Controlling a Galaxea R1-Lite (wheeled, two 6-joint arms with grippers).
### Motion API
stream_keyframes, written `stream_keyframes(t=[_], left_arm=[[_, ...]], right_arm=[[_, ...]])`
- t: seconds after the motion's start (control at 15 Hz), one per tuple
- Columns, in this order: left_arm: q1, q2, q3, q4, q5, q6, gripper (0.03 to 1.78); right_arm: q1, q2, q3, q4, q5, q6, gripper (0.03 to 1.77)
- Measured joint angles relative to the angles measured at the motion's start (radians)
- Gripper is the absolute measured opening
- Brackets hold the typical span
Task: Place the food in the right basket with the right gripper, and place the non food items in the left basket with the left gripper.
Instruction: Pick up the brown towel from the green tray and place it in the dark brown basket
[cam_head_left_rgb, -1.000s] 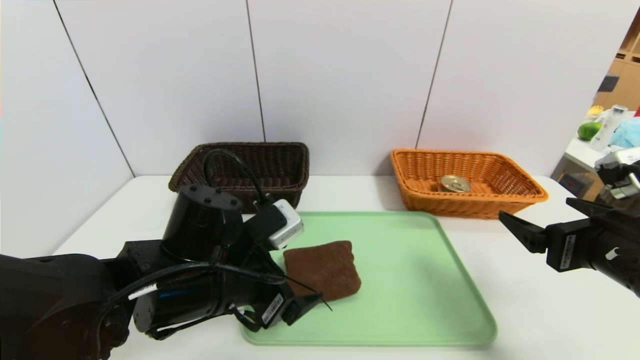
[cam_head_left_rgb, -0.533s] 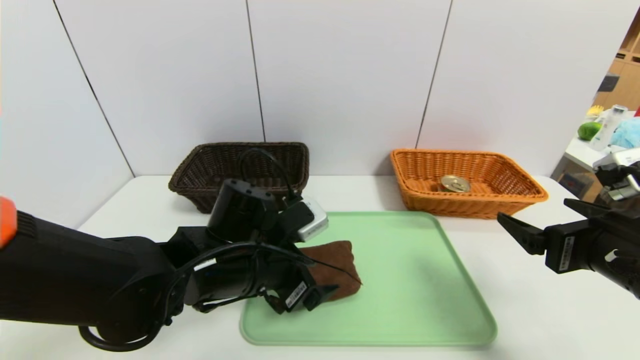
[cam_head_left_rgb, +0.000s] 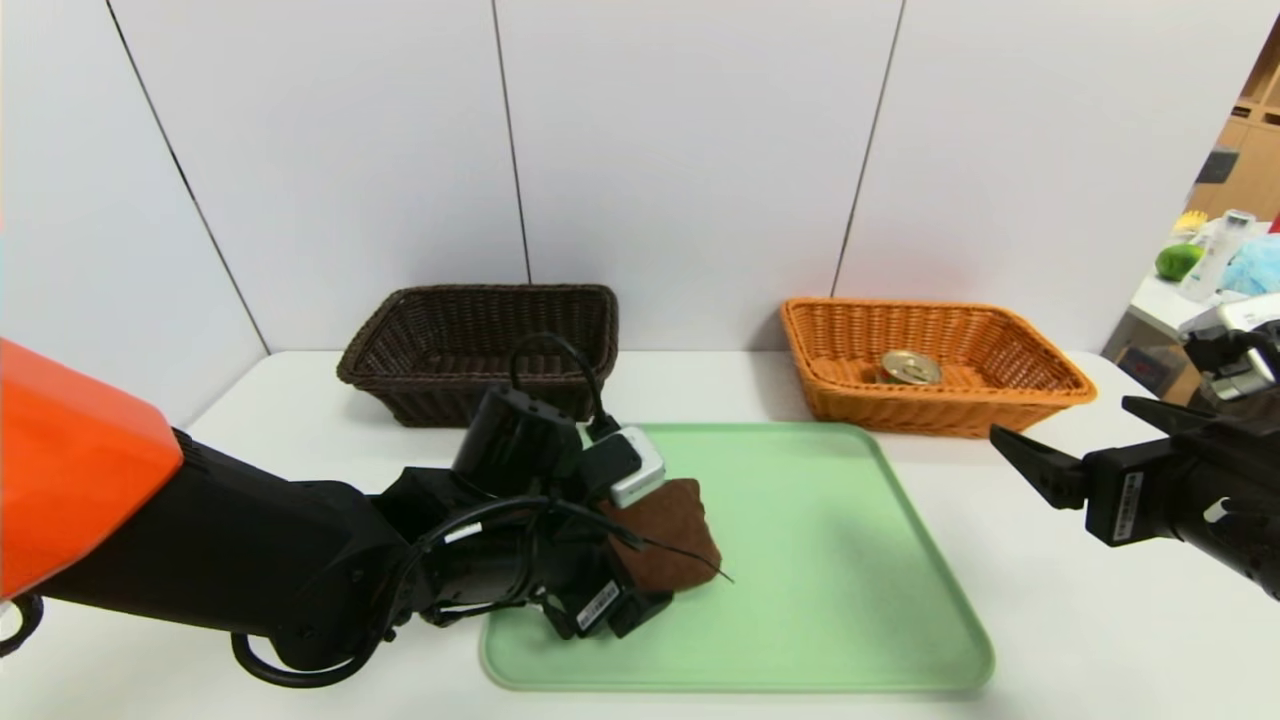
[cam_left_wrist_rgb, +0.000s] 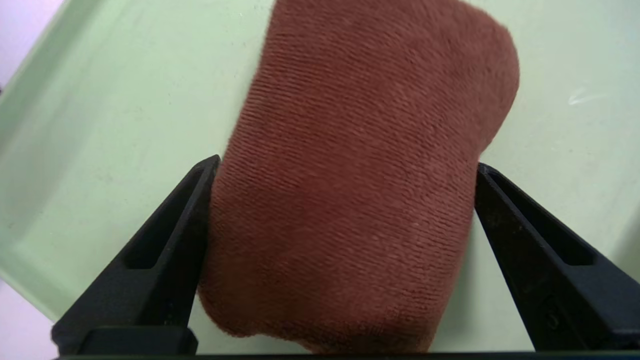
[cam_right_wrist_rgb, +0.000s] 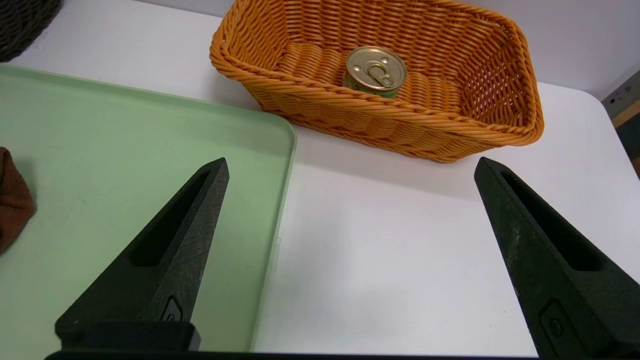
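The folded brown fuzzy cloth (cam_head_left_rgb: 667, 536) is lying as a plump pad with rounded edges (cam_left_wrist_rgb: 505, 72), so it will bunch up narrower but stay folded when I pick it up.
A folded brown fuzzy cloth (cam_head_left_rgb: 682, 528) (cam_left_wrist_rgb: 360, 175), one of the non food items, lies on the green tray (cam_head_left_rgb: 820, 560). My left gripper (cam_head_left_rgb: 645, 552) (cam_left_wrist_rgb: 347, 164) is low over the tray and open, with one finger on each side of the cloth. The cloth fills nearly the whole gap and brushes one finger. The food, a small tin can (cam_head_left_rgb: 910, 367) (cam_right_wrist_rgb: 376, 70) with a gold lid, sits inside the orange right basket (cam_head_left_rgb: 900, 405) (cam_right_wrist_rgb: 380, 125). My right gripper (cam_head_left_rgb: 1060, 420) (cam_right_wrist_rgb: 350, 162) hovers open and empty over the table right of the tray. The dark brown left basket (cam_head_left_rgb: 480, 292) stands at the back left.
The white table (cam_head_left_rgb: 1050, 620) meets wall panels behind both baskets. The tray's right edge (cam_right_wrist_rgb: 287, 165) lies to the left of the right gripper's fingers. A side table with a green fruit (cam_head_left_rgb: 1178, 260) and bottles stands far right, off the work surface.
My left arm has reached forward and to the right over the tray, and its open fingers now straddle the cloth. The right arm has barely moved.
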Motion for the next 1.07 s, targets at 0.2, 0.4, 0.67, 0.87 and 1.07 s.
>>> stream_keyframes(t=[0.2,0.4,0.67,0.87,1.07], left_arm=[[0.0,0.008,0.0,-0.004,0.002,-0.014,1.23],[0.0,0.006,-0.001,-0.004,0.004,-0.016,0.89],[-0.001,-0.016,0.003,-0.004,0.006,-0.014,0.62],[-0.002,-0.058,0.006,-0.004,0.01,-0.016,0.62],[-0.013,-0.123,0.013,-0.006,0.031,-0.013,0.62]], right_arm=[[0.004,0.004,0.0,0.0,0.0,-0.001,1.69],[0.005,0.006,0.001,0.0,0.0,0.0,1.69],[0.006,0.008,0.001,0.0,0.0,0.001,1.69],[0.006,0.013,0.001,0.0,-0.001,0.002,1.69],[0.006,0.018,0.001,0.0,-0.001,0.002,1.69]])
